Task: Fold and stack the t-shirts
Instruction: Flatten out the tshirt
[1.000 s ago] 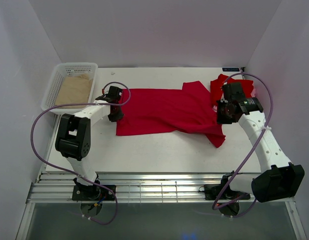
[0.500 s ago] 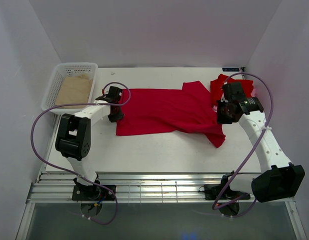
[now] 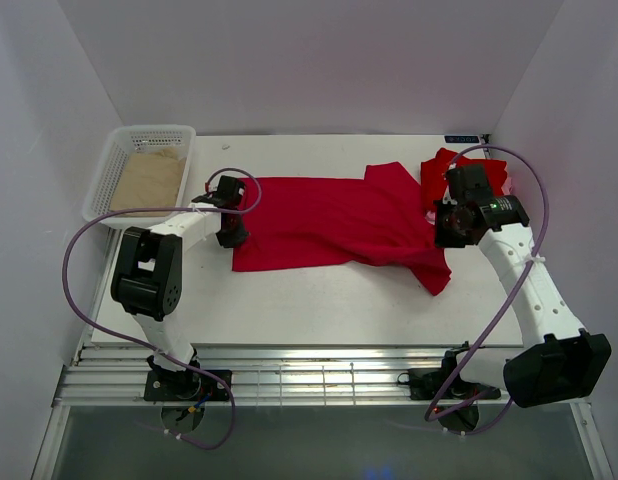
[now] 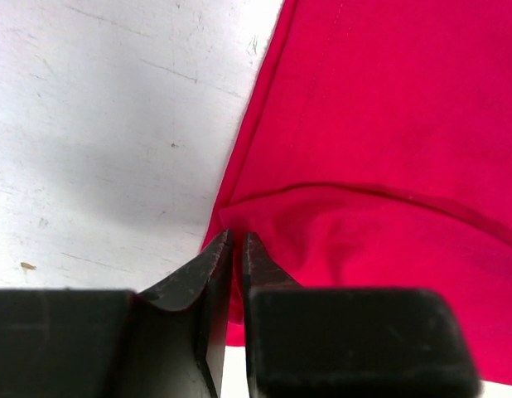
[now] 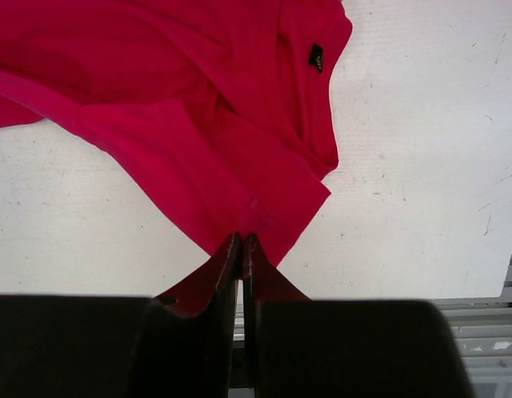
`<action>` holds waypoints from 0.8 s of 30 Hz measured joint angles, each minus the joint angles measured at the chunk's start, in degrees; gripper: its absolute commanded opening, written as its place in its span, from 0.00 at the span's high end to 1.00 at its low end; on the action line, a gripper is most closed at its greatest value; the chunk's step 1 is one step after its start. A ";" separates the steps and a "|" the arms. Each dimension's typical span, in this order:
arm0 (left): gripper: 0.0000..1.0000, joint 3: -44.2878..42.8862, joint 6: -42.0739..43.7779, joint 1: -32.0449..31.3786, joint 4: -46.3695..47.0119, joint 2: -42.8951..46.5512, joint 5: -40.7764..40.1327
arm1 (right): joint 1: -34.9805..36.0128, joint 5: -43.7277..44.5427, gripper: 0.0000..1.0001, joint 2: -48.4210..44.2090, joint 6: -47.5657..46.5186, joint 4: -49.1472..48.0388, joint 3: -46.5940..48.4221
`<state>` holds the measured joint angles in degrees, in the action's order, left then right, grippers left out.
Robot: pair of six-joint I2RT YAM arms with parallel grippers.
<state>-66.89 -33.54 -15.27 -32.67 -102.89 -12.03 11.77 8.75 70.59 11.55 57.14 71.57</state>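
Note:
The red t-shirt's near edge bunches (image 3: 387, 258) next to the t-shirt's sleeve, so my right gripper should raise it toward the back wall (image 3: 421, 75) together with my left gripper before the fold.
One red t-shirt (image 3: 329, 220) lies spread across the middle of the table, its collar end to the right. My left gripper (image 3: 231, 228) is at its left edge. In the left wrist view the fingertips (image 4: 237, 236) are pinched together on the shirt's corner (image 4: 380, 166). My right gripper (image 3: 444, 228) is shut on the shirt's right side; in the right wrist view the cloth (image 5: 181, 124) hangs from the closed tips (image 5: 241, 239), and a black neck label (image 5: 316, 56) shows. A second red t-shirt (image 3: 439, 165) lies crumpled at the back right, partly hidden behind the right arm.
A white mesh basket (image 3: 114, 150) stands at the back left corner with a tan sheet (image 3: 149, 180) in it. White walls close the table at the back and both sides. A slatted metal rail (image 3: 319, 375) runs along the near edge.
Both arms stay almost where they were; the left wrist has shifted a touch toward the front. The spread shirt lies the same.

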 measured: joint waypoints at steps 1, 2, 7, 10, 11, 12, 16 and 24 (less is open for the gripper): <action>0.85 0.11 0.00 0.00 0.00 0.00 0.22 | 0.00 0.00 0.92 -0.04 0.00 0.02 0.00; 0.98 0.15 0.04 0.00 0.00 0.00 0.39 | 0.00 0.00 0.92 -0.11 0.02 0.00 0.00; 1.00 1.01 0.31 0.00 0.76 0.17 0.66 | 0.00 -0.02 0.92 -0.55 0.04 0.02 0.00; 1.00 2.19 0.87 0.00 1.33 2.05 0.42 | 0.00 -0.39 0.92 -0.76 0.07 0.17 0.39; 1.00 2.54 1.25 0.00 1.40 3.63 0.07 | 0.00 -0.59 0.92 -0.76 0.07 0.15 0.79; 1.00 2.67 1.66 0.00 1.40 5.51 -0.42 | 0.00 -0.76 0.92 -0.76 0.04 0.09 1.27; 1.00 -1.14 3.61 0.07 1.18 13.33 -2.64 | 0.00 -0.96 0.92 1.46 -0.52 0.13 6.69; 1.00 -31.06 5.99 0.59 0.46 4.83 -5.01 | -0.92 -0.83 0.92 29.22 -2.78 0.61 46.84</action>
<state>-97.95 -27.55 -14.68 -32.21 -98.06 -17.04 10.85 7.92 99.81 8.78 57.76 118.41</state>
